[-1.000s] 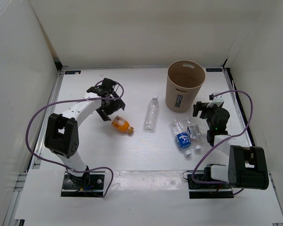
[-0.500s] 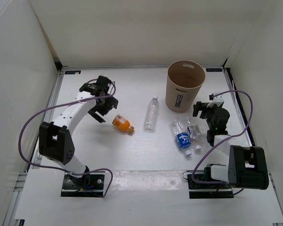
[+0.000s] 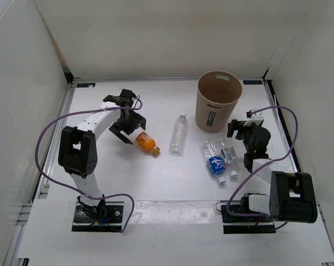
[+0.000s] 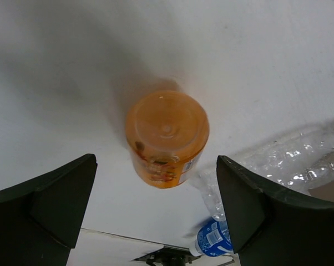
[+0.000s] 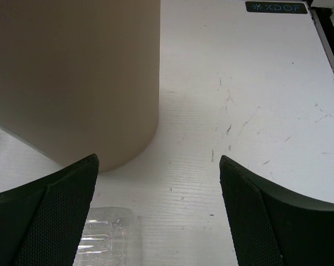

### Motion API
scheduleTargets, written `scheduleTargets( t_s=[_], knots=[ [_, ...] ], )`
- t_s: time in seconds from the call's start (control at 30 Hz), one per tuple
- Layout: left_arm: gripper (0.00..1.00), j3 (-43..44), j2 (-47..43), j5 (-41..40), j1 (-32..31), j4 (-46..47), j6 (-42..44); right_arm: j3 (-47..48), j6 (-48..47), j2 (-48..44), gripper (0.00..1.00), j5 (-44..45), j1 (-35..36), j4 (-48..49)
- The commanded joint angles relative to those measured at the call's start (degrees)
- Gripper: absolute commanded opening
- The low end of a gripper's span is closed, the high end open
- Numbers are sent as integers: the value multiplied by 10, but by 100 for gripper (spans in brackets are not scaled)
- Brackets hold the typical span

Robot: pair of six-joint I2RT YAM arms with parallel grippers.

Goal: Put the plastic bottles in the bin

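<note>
The orange bottle [image 3: 147,143] looks short next to the tall tan bin [image 3: 217,102], so the bottle will go down all the way below the bin's rim when I carry it in.
The orange bottle [image 3: 146,143] lies on its side left of centre; the left wrist view shows its base end-on [image 4: 167,136]. My left gripper [image 3: 128,129] is open just behind it, jaws either side, not touching. The slim clear bottle [image 3: 179,133] with a white cap lies mid-table. The blue-label bottle [image 3: 214,159] and the short clear bottle [image 3: 229,152] lie side by side at the right; only the blue-label one shows in the left wrist view [image 4: 211,241]. The tan bin [image 3: 218,101] stands upright at the back right. My right gripper [image 3: 242,131] is open beside the bin [image 5: 72,77], above a clear bottle [image 5: 109,238].
White walls enclose the table on three sides. A dark rail runs along the right edge [image 3: 278,119] and another along the left edge [image 3: 61,130]. Purple cables loop from both arms. A small dark label plate [image 5: 276,7] sits at the back right corner.
My left gripper swung out to the left and then back to the right, ending closer behind the orange bottle's base. The bottle has shifted slightly. The right arm has not moved.
</note>
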Motion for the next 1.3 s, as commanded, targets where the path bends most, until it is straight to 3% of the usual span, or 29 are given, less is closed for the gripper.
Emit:
scheduleTargets(
  t_s=[0.0,0.6,1.27],
  knots=[
    [99,40,14,21,-4,11,24,18,0,0,90,9,4,8],
    [99,74,123,61,-7,19,87,19,0,-1,90,8,3,9],
    [97,100,145,116,-21,41,76,18,0,-1,90,13,5,7]
  ],
)
